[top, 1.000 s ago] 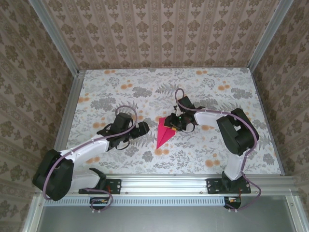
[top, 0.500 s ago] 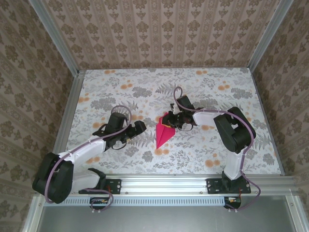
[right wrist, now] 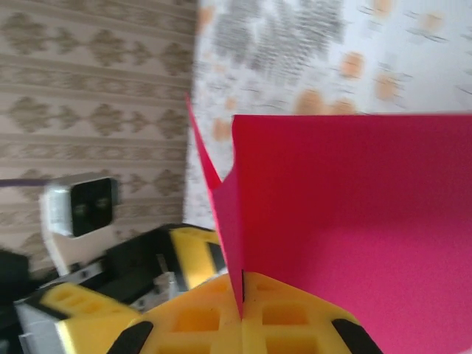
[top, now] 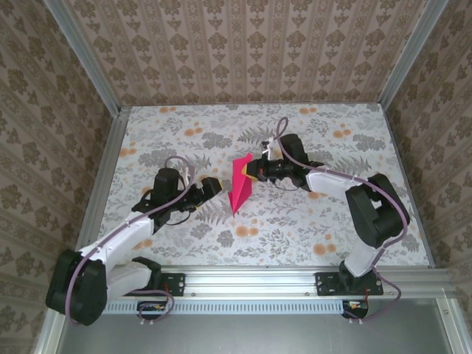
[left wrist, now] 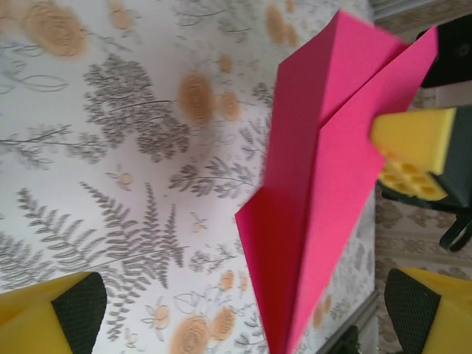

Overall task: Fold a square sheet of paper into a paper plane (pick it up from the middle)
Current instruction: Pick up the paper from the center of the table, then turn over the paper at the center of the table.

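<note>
The plane is hanging edge-up from the robot's right gripper at its wide rear end (left wrist: 355, 68), so next the left gripper grabs the folded side (left wrist: 295, 177) and puts the plane down.
The magenta-red paper is folded into a narrow pointed paper plane (top: 240, 186). It hangs edge-up just above the middle of the table, point toward the near edge. My right gripper (top: 255, 170) is shut on its wide rear end; in the right wrist view the yellow pads (right wrist: 295, 317) pinch the centre fold of the plane (right wrist: 354, 206). My left gripper (top: 214, 186) stands open just left of the plane, jaws facing it. In the left wrist view the plane (left wrist: 317, 192) hangs ahead between the wide-apart fingertips (left wrist: 51, 313), with the right gripper's yellow finger (left wrist: 413, 147) at its edge.
The floral-patterned table (top: 310, 228) is bounded by aluminium rails and wallpapered walls (top: 243, 51) at the back and both sides. Both arm bases sit on the near rail (top: 251, 279).
The right gripper has shut on the plane's wide end and raised it off the table, up and slightly back-left. The left gripper drew back a little to the left, still open.
</note>
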Controlling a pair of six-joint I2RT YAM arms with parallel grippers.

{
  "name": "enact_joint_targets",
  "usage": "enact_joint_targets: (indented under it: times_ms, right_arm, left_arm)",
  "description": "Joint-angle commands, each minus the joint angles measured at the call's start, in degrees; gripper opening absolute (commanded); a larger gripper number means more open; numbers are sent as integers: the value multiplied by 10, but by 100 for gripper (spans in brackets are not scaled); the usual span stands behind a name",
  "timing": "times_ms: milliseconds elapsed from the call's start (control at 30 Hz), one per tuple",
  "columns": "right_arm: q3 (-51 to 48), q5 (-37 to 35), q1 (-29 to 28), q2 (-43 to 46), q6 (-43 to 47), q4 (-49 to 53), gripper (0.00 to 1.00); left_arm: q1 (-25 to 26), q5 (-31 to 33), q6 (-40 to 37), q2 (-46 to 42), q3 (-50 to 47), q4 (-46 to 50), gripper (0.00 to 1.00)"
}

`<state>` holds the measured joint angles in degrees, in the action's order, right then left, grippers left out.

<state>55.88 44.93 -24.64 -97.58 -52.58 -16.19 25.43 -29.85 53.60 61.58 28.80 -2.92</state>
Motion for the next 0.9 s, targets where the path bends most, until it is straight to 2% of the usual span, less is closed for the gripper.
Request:
enact_joint_targets:
  times_ms: [0, 200, 467, 633, 867]
  right_arm:
    - [15, 77, 6, 23, -71, -81, 3]
    - [19, 112, 6, 15, -163, -192, 3]
    - [9, 123, 6, 2, -208, -248, 4]
    - [3, 124, 6, -4, -210, -249, 4]
    - [-20, 126, 6, -20, -235, -294, 4]
  left_arm:
    - [4, -29, 7, -23, 22, -24, 100]
    - [34, -54, 27, -15, 32, -98, 100]
    - [62, -45, 79, 12, 28, -208, 98]
    - [66, -23, 85, -1, 26, -241, 85]
    - [73, -10, 60, -26, 25, -224, 67]
